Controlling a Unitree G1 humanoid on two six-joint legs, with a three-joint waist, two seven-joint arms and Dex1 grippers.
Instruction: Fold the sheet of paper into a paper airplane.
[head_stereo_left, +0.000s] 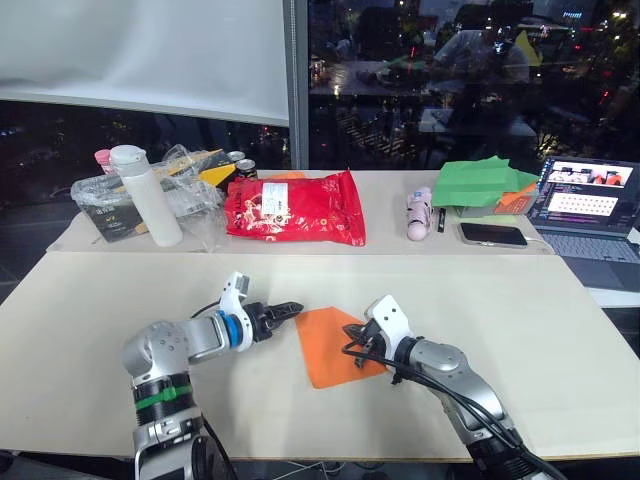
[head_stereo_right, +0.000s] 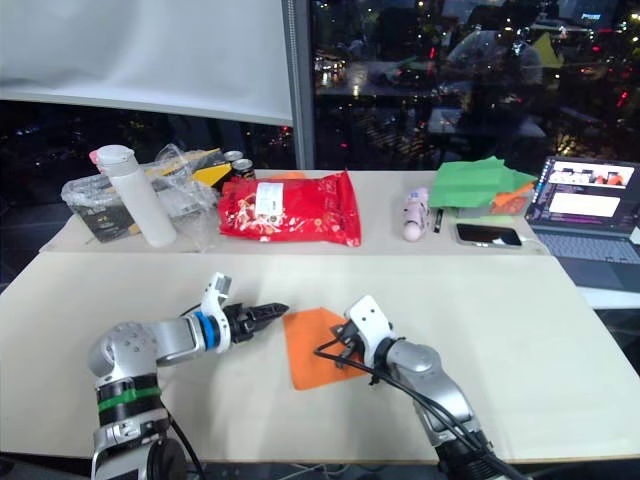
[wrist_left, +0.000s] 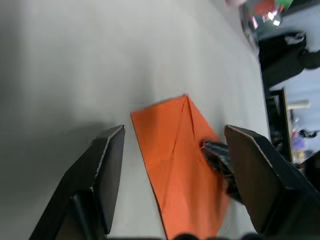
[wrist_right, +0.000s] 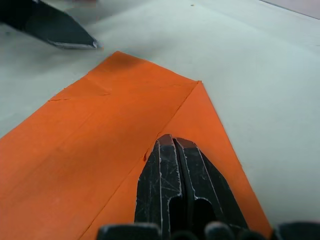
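One side of the orange sheet (head_stereo_left: 330, 355) will fold over onto the other when I fold it, because crease lines (wrist_left: 178, 127) already go down from the sheet's tip.
The orange sheet of paper (head_stereo_left: 322, 350) lies flat on the table's near middle, with one corner folded in as a triangular flap (wrist_right: 205, 120). My right gripper (head_stereo_left: 353, 342) is shut, and its closed fingertips (wrist_right: 170, 150) press down on the sheet along the flap's crease. My left gripper (head_stereo_left: 291, 311) hovers just off the sheet's left corner. It is open and empty, and in the left wrist view its fingers (wrist_left: 107, 155) straddle the near corner of the sheet (wrist_left: 170, 150). No finished paper airplane is in view.
Along the back of the table (head_stereo_left: 120, 300) stand a white bottle (head_stereo_left: 145, 195), a clear bag over a box (head_stereo_left: 115, 205), a red snack bag (head_stereo_left: 295, 208), a pink object (head_stereo_left: 418, 212), green paper sheets (head_stereo_left: 480, 183), a phone (head_stereo_left: 492, 234) and a laptop (head_stereo_left: 590, 205).
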